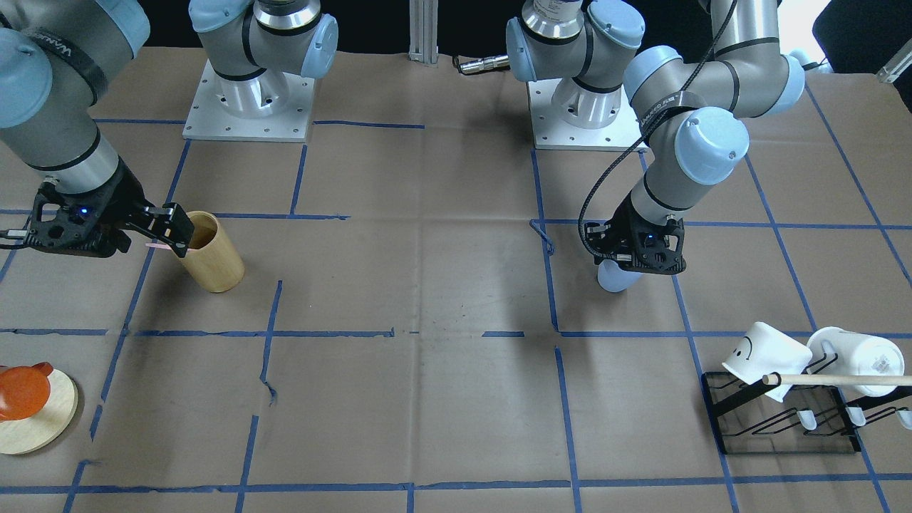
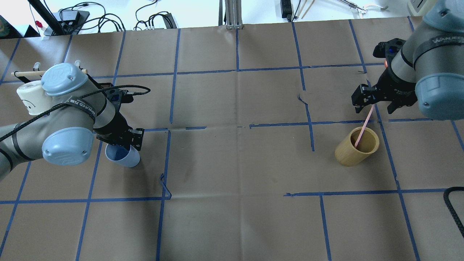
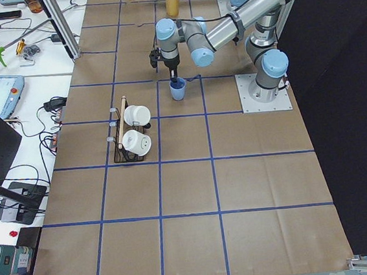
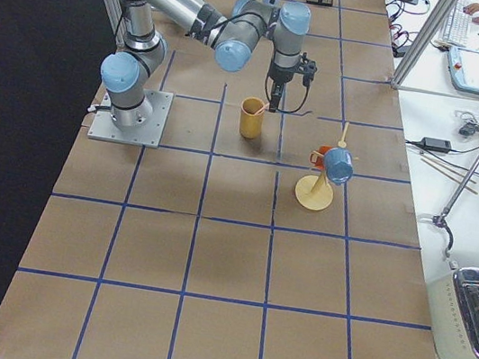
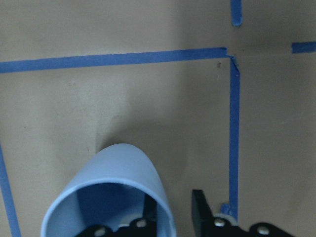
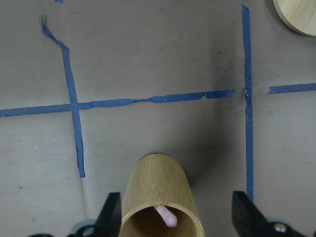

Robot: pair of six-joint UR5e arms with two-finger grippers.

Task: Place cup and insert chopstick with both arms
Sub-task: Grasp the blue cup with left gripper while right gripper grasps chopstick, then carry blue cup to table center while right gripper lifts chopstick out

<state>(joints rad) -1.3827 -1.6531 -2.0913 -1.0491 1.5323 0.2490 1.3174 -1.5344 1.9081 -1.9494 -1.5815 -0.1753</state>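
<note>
My gripper will lift the pale-pink chopstick (image 1: pixel 159 246), and the chopstick should slide free and leave the tan wooden cylinder standing, because the cylinder's opening (image 1: pixel 204 229) is far wider.
The light-blue cup (image 1: pixel 614 279) stands upright on the table paper; it also shows in the overhead view (image 2: pixel 125 157) and the left wrist view (image 5: pixel 123 168). My left gripper (image 2: pixel 126 144) straddles its rim, one finger inside and one outside, with a small gap beside the wall (image 5: pixel 173 212). The pale-pink chopstick (image 2: pixel 364 125) leans inside the tan wooden cylinder (image 2: pixel 353 152). My right gripper (image 2: pixel 373 105) hangs over the cylinder (image 6: pixel 158 187), jaws wide open on either side of the stick's top end (image 6: pixel 167 216).
A black rack (image 1: pixel 784 420) holding white mugs (image 1: pixel 766 356) and a light-wood dowel (image 1: pixel 841 379) stands near my left arm. A round wooden stand with an orange piece (image 1: pixel 28 406) sits in front of the cylinder, to its left. The two arm bases (image 1: pixel 249 100) are at the table's rear.
</note>
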